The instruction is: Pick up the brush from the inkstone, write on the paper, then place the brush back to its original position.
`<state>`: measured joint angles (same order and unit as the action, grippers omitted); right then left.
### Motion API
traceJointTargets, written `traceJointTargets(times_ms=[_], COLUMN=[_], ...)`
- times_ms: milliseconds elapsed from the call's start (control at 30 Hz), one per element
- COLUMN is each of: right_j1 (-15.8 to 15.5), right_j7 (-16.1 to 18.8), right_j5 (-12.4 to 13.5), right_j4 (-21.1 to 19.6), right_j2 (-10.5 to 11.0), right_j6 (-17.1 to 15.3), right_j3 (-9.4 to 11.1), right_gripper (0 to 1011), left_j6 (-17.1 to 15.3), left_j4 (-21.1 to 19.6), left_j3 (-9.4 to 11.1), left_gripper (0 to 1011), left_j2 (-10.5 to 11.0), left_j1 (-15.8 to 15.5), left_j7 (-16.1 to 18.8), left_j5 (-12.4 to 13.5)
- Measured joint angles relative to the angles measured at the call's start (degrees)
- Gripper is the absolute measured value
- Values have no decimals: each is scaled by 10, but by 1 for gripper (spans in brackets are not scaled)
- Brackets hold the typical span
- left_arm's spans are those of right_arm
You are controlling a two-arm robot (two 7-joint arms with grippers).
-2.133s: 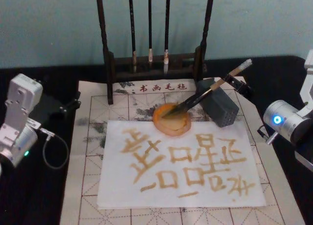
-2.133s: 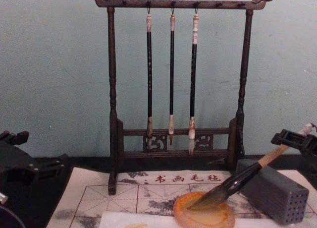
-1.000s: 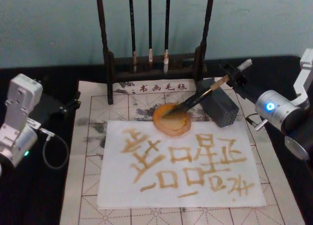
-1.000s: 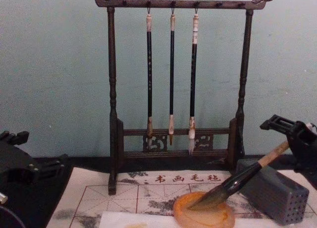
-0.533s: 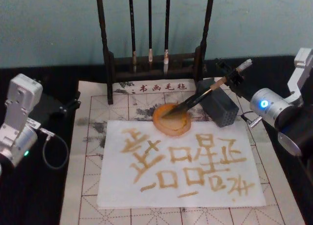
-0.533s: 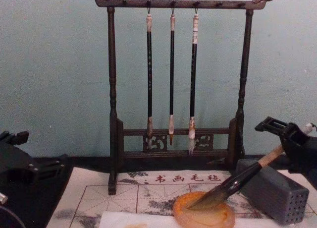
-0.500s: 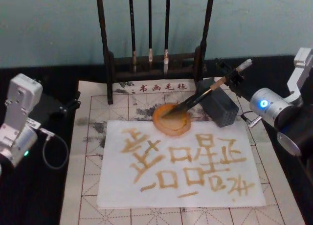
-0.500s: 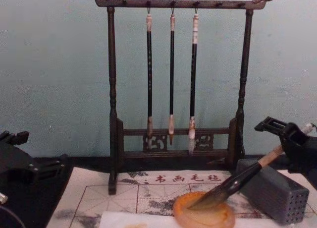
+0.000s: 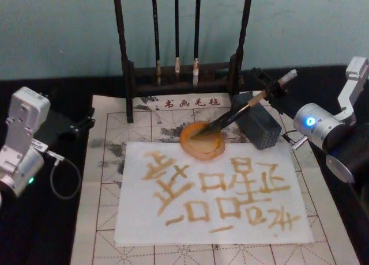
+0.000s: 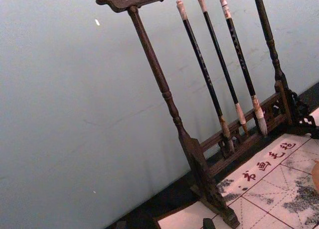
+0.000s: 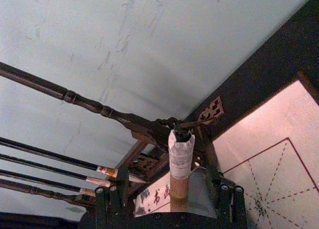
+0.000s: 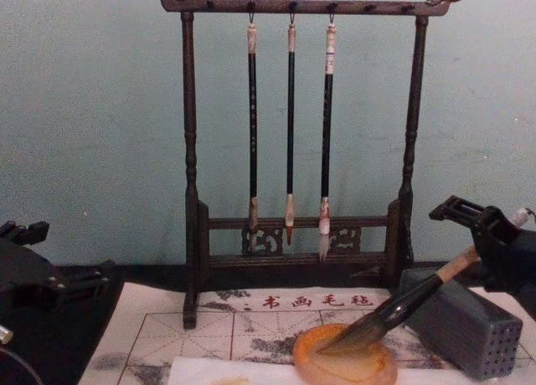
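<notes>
The olive bristles (image 12: 357, 331) narrow to a gathered tip (image 12: 323, 351) in the orange inkstone, so they will come out still pointed when the robot lifts the brush.
The brush (image 9: 242, 110) lies slanted, its olive bristles in the orange inkstone (image 9: 199, 148) and its handle leaning on a grey block (image 9: 260, 129). My right gripper (image 9: 270, 85) is at the tan upper end of the handle. It is open, with a finger on each side and a gap between each finger and the handle. The right wrist view shows the white-capped brush (image 11: 179, 164) between the two fingers (image 11: 107, 201). From the chest view, the right gripper (image 12: 479, 228) sits at the right edge, around the upper end of the brush (image 12: 402, 305) handle. The paper (image 9: 213, 219) carries tan characters. My left gripper (image 9: 69, 124) is parked at the left.
A dark wooden stand (image 9: 127, 63) with three thin hanging brushes (image 12: 290, 134) rises behind the inkstone. A gridded felt mat (image 9: 104, 219) lies under the paper. The grey block has a perforated end (image 12: 494, 351) and stands at the mat's back right.
My right gripper has moved in from the right and now straddles the upper end of the brush handle. The brush, the inkstone and the left arm have not moved.
</notes>
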<state>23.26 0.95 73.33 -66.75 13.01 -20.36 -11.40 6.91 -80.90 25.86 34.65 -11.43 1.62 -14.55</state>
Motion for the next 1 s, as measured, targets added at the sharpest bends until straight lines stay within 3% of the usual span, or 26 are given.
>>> traceJointTargets(times_ms=[333,533,867,1000], right_j1=[0,0,0,0], right_j7=[0,0,0,0], right_j5=[-1,-1,-2,-2], right_j4=[0,0,-1,-1], right_j2=[-1,-1,-1,-1], right_j6=[0,0,-1,-1], right_j3=[1,1,2,2], right_gripper=[999,908,604,438], left_j6=[0,0,0,0], left_j4=[0,0,0,0], left_j3=[0,0,0,0], left_gripper=[1001,1001,1001,1001], left_j2=[0,0,0,0], left_j1=[0,0,0,0], left_j7=[0,0,0,0], left_j5=[0,0,0,0])
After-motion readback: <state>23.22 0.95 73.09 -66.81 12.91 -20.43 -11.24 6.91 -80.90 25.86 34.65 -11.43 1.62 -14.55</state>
